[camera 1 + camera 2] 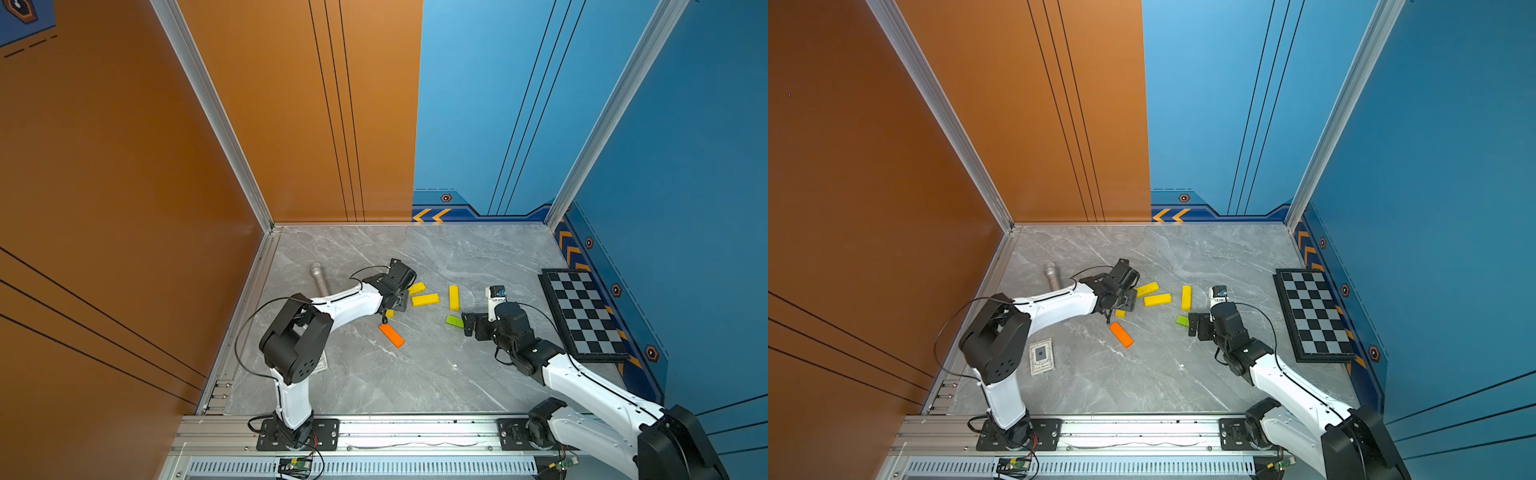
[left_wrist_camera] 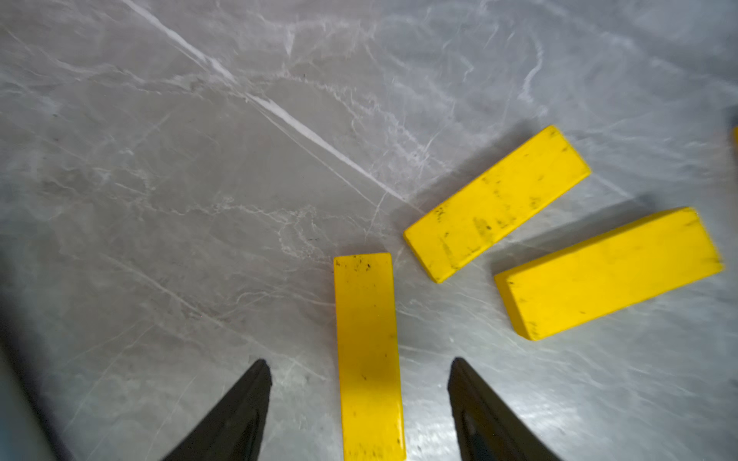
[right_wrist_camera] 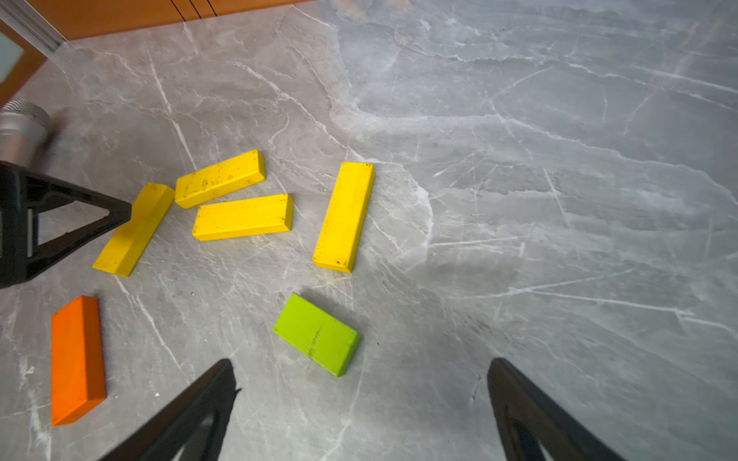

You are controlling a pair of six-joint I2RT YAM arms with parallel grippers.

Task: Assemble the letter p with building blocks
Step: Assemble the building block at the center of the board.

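Observation:
I should back my left gripper away and turn the smudged bar (image 1: pixel 1147 289) square with my right gripper, because the smudged yellow bar (image 2: pixel 496 203) slants beside my left gripper's bar.
The building blocks lie loose and apart on the grey marble table, and no letter p shows. My left gripper (image 2: pixel 359 360) is open astride one yellow bar (image 2: pixel 369 359), with a gap on each side. Two more yellow bars (image 2: pixel 497 203) (image 2: pixel 609 273) lie just beyond it. A fourth yellow bar (image 1: pixel 454 297) lies further right. The orange bar (image 1: pixel 391 335) lies near the left gripper (image 1: pixel 395 305). My right gripper (image 3: pixel 360 360) is open and holds nothing. The lime green block (image 3: pixel 317 334) lies flat just ahead of it.
A grey metal cylinder (image 1: pixel 319 278) lies behind the left arm. A black-and-white chequered board (image 1: pixel 584 316) rests by the right wall. A small card (image 1: pixel 1041 356) lies near the left arm's elbow. Orange and blue walls enclose the table.

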